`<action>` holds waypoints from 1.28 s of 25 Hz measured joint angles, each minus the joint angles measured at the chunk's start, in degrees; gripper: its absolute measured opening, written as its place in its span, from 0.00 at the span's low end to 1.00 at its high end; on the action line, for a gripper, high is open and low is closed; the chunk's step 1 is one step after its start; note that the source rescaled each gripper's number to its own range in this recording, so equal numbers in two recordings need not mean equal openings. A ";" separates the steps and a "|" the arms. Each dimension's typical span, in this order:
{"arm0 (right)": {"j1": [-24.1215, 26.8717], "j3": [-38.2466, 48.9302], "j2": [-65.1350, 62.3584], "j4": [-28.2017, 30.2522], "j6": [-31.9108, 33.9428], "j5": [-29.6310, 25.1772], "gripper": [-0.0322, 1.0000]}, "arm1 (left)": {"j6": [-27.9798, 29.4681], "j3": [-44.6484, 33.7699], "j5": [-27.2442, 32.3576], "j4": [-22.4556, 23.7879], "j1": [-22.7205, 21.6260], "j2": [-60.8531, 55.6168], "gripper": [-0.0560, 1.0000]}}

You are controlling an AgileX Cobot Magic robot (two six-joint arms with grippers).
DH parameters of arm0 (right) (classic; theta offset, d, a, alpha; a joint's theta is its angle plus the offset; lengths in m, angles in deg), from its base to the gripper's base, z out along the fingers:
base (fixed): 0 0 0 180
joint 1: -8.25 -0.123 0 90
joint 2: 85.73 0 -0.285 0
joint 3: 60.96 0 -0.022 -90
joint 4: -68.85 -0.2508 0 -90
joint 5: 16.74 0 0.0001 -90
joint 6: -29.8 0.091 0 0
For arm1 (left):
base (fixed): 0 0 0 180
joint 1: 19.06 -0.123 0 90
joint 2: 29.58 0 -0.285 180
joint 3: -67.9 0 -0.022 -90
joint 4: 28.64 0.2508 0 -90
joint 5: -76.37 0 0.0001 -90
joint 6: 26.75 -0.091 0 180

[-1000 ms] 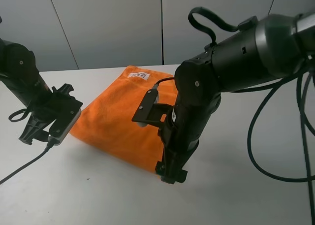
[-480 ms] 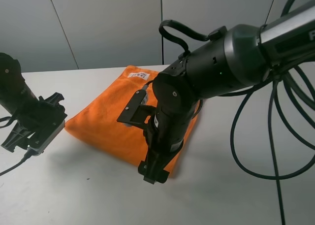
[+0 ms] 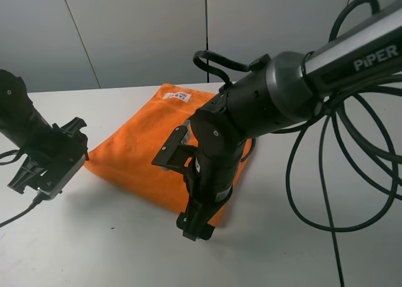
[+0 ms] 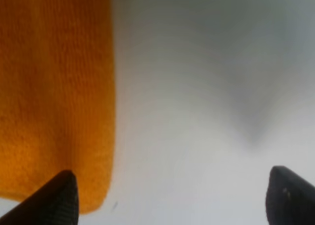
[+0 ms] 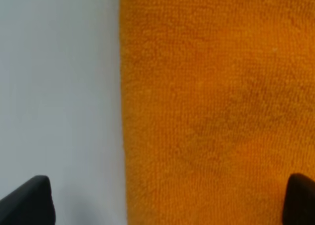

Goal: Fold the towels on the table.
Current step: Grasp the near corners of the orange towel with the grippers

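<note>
The orange towel's near edge [image 3: 135, 193] curves softly between my grippers. So the orange towel will droop in the middle and fold over on itself when I carry it.
The orange towel [image 3: 147, 142] lies folded on the white table [image 3: 113, 249], with its white label [image 3: 176, 96] at the far edge. My right gripper [image 3: 195, 227] points down at the towel's near right corner. In the right wrist view [image 5: 165, 203] it is open and empty, straddling the towel's edge [image 5: 216, 102]. My left gripper [image 3: 34, 185] hangs just left of the towel's left corner. In the left wrist view [image 4: 172, 200] it is open and empty, with the towel's corner [image 4: 54, 87] beside one fingertip [image 4: 61, 195].
Black cables [image 3: 326, 186] from the right arm loop over the table's right side. A thin cable [image 3: 16, 215] trails from the left arm over the near left. A grey panelled wall [image 3: 144, 29] stands behind the table.
My left gripper has pulled away to the left from the towel's corner, and the towel has stayed flat. My right arm has swung left and lower over the towel's near right corner.
</note>
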 joint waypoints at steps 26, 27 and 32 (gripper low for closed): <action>0.00 -0.58 3.23 0.13 1.22 -0.70 0.92 | -4.30 0.22 -3.71 -5.49 0.00 5.00 0.98; 0.00 -0.58 3.23 0.35 1.22 -0.70 0.86 | -4.06 0.22 -3.71 -5.49 0.00 5.00 0.98; 0.00 -0.58 3.35 0.92 1.22 -0.47 0.38 | -2.57 0.22 -3.49 -5.37 0.00 5.11 0.87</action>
